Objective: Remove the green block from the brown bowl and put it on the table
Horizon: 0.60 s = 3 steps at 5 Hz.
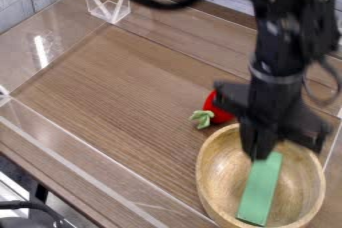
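My gripper is above the far end of the green block (269,160) in the brown bowl, so I need to move back and come down around the block's middle (262,188).
The green block (258,192) is a light-green bar, not held by my gripper (266,152), which is over its far end and points straight down. The block's lower end is seen against the near side of the brown bowl (214,172), a wide, shallow bowl of tan wood at the front right of the table (120,77). I cannot tell whether that lower end still touches the bowl.
A red strawberry toy (213,101) with green leaves lies just behind the bowl, partly hidden by the gripper. Low clear acrylic walls (54,32) border the tabletop, and a small clear stand (104,8) sits at the back left.
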Tool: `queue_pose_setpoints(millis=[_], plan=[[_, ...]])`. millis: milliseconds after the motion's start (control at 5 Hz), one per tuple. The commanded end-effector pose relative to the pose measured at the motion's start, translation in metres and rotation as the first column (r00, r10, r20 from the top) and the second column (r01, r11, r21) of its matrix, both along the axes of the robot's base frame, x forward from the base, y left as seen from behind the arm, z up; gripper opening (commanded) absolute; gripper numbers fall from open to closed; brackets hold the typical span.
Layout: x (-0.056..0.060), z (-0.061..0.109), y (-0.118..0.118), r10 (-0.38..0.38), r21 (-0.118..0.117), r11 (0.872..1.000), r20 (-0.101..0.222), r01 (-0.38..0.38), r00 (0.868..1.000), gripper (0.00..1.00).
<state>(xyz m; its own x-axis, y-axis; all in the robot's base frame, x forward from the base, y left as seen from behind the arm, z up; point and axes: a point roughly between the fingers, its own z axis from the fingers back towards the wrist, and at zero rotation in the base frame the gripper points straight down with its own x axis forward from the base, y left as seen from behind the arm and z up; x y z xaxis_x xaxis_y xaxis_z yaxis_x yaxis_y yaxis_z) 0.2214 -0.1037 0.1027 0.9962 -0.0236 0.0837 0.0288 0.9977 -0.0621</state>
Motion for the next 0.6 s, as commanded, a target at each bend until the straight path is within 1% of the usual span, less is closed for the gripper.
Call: queue_pose_setpoints(millis=[0,200,400], plan=[[0.018,0.027,0.029,0.048,-0.010,0.999,0.087,-0.047,0.995,0.00],[0.012,0.010,0.013,-0.020,-0.007,1.000,0.071,0.020,0.997,1.00],[0.004,-0.009,-0.005,-0.091,-0.002,0.996,0.050,0.091,0.995,1.00]])
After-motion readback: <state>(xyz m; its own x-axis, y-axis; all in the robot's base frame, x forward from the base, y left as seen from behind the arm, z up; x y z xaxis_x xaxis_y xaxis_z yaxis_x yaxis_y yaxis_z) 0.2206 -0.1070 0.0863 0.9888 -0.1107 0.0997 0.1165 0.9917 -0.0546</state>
